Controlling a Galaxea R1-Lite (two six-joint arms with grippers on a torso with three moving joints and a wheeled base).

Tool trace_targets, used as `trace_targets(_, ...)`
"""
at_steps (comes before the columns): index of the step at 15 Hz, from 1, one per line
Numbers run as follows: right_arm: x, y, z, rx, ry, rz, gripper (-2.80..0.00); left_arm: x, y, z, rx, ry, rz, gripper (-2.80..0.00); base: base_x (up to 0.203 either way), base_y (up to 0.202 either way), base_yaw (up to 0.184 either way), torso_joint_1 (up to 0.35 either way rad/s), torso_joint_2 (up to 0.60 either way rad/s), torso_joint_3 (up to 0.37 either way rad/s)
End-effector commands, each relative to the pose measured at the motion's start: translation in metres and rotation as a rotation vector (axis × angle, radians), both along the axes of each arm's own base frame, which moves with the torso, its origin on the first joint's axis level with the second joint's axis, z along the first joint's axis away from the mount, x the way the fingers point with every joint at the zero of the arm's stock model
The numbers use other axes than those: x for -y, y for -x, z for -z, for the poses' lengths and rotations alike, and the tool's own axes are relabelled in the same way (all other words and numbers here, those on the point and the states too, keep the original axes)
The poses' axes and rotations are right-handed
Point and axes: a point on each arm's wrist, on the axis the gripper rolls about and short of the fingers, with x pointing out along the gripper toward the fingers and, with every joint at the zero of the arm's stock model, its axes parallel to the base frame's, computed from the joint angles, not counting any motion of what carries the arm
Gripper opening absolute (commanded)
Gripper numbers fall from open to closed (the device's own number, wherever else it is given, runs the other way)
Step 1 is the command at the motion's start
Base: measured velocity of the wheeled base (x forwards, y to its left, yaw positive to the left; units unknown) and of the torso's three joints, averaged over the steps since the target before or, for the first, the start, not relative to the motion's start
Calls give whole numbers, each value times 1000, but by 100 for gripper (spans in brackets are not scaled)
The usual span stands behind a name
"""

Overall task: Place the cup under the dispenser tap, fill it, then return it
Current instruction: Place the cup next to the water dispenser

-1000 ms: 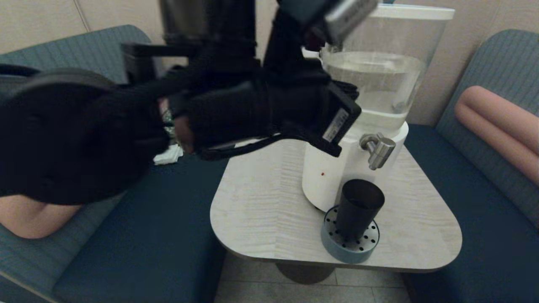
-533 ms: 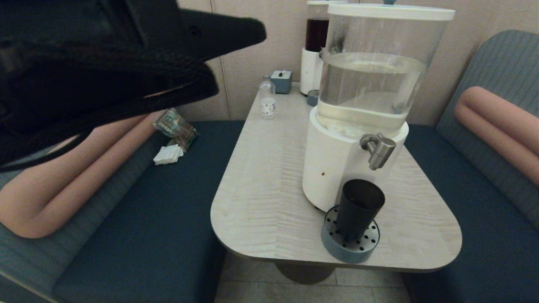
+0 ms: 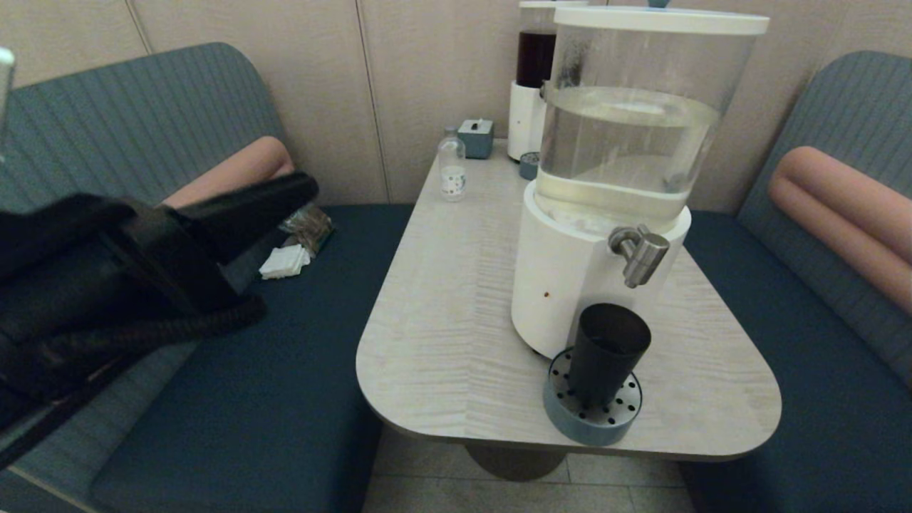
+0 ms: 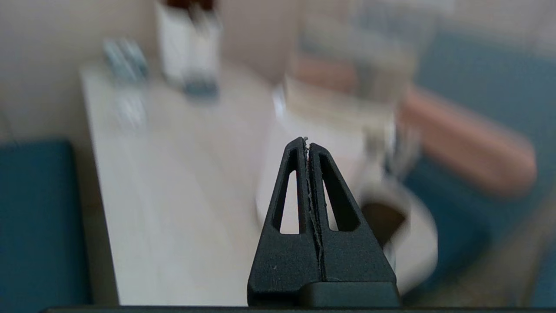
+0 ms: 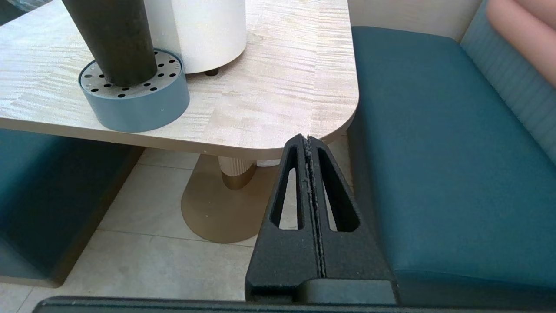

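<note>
I should go on moving my left gripper toward the cup's side [image 3: 592, 363] and open its fingers until they straddle it, since the table beside the dark cup [image 3: 491, 372] is clear.
The dark tapered cup [image 3: 609, 353] stands upright on a round blue perforated drip tray [image 3: 570, 420] at the near table edge, just below the silver dispenser tap [image 3: 639, 255] of the big clear-tank, white-base dispenser [image 3: 570, 285]. Nothing holds it. My left gripper [image 3: 308, 187] hangs shut and empty over the left bench, well away from the cup. In the left wrist view the left gripper [image 4: 307, 141] points toward the dispenser's blurred white base, with the cup [image 4: 382, 219] to the right of the fingers. My right gripper [image 5: 307, 138] is shut and empty, low beside the table's near right corner. There the cup [image 5: 113, 39] and tray [image 5: 134, 104] show too.
A slimmer red-tank dispenser [image 3: 534, 71], a small grey-blue box [image 3: 476, 137] and a small clear bottle [image 3: 452, 167] stand at the table's far end. White napkins [image 3: 285, 262] lie on the left bench. Blue benches with pink cushions [image 3: 841, 206] flank the table [image 3: 442, 335].
My left arm has swung away from in front of the dispenser, going left and down to over the left bench. The cup has stayed on the drip tray.
</note>
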Motion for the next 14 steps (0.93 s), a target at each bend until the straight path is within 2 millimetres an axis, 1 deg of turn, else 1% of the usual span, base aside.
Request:
trace_targets(1,0,-1,4,-15,0,0,-280,3,-6,36,-73,-118,62,-280,0,0,0,0,0,0)
trace_targets(4,0,-1,4,-14,0,0,-280,10,-12,53,-84,-194,227,-280,0,0,0,0,0,0)
trace_targets(6,0,-1,4,-14,0,0,-280,16,-21,62,-92,-230,267,-280,0,0,0,0,0,0)
trace_targets(9,0,-1,4,-13,0,0,-280,30,-43,84,-123,-256,317,-280,0,0,0,0,0,0)
trace_targets(10,0,-1,4,-13,0,0,-280,37,-53,93,-118,-262,339,-280,0,0,0,0,0,0)
trace_targets(12,0,-1,4,-13,0,0,-280,52,-76,114,-65,-263,362,-280,0,0,0,0,0,0)
trace_targets(13,0,-1,4,-15,0,0,-280,57,-84,120,-33,-254,367,-280,0,0,0,0,0,0)
trace_targets(14,0,-1,4,-13,0,0,-280,61,-89,125,-7,-250,375,0,0,0,0,0,0,0)
